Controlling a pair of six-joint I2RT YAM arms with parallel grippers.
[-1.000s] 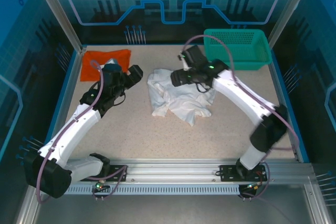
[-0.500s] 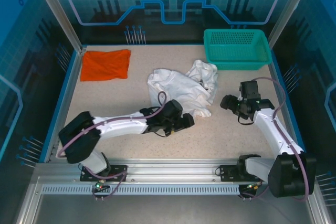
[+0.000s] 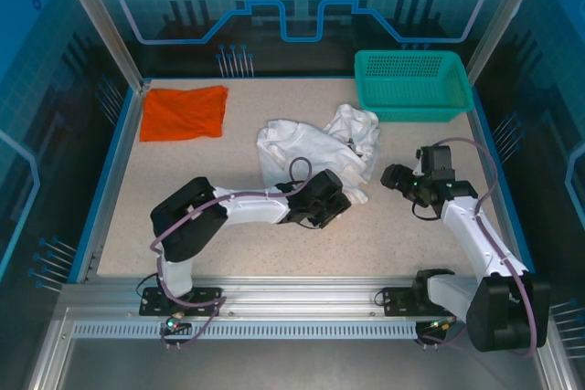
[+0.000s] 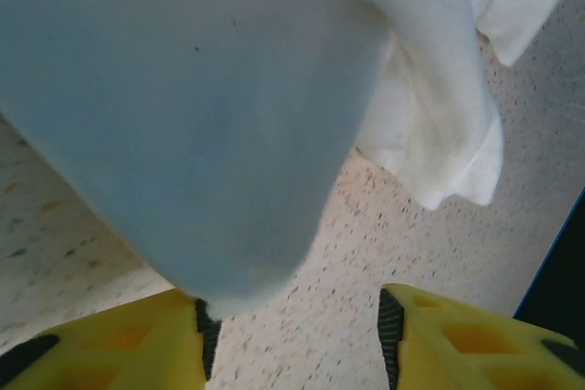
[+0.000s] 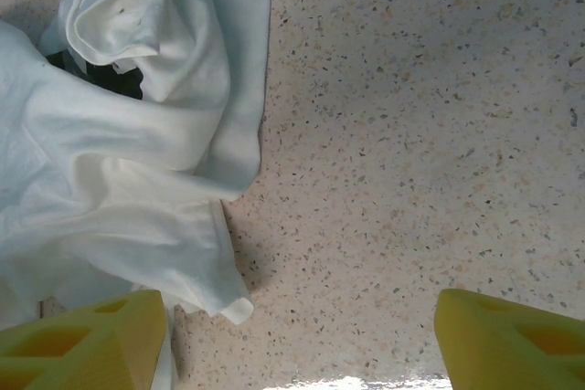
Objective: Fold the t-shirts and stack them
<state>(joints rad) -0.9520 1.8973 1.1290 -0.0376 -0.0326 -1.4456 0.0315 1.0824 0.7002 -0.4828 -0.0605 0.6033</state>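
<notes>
A black patch [image 5: 111, 78] shows between the folds of the white t-shirt [image 3: 303, 145], so the t-shirt should show a larger black print hidden in its folds when I spread it.
The white t-shirt [image 3: 306, 148] lies crumpled in the middle of the table. The orange-red t-shirt [image 3: 184, 112] lies flat at the far left. My left gripper [image 3: 340, 202] is at the white shirt's near edge. In the left wrist view, my left gripper [image 4: 292, 340] is open, bare table shows between the jaws, and a fold of the white t-shirt [image 4: 210, 107] hangs against the left pad [image 4: 207, 335]. My right gripper [image 3: 393, 176] hovers just right of the shirt. In the right wrist view, my right gripper [image 5: 302, 340] is wide open with the white t-shirt's hem [image 5: 137, 216] beside its left finger.
A teal mesh basket [image 3: 413, 85] stands at the far right corner, close behind the white shirt's bunched part. A blue raised rim [image 3: 122, 148] borders the speckled table. Bare table lies between the two shirts and along the near edge.
My left arm swung from the orange-red shirt to the white shirt's near edge and its jaws narrowed. My right arm pulled back rightward off the white shirt, which now bunches toward the basket.
</notes>
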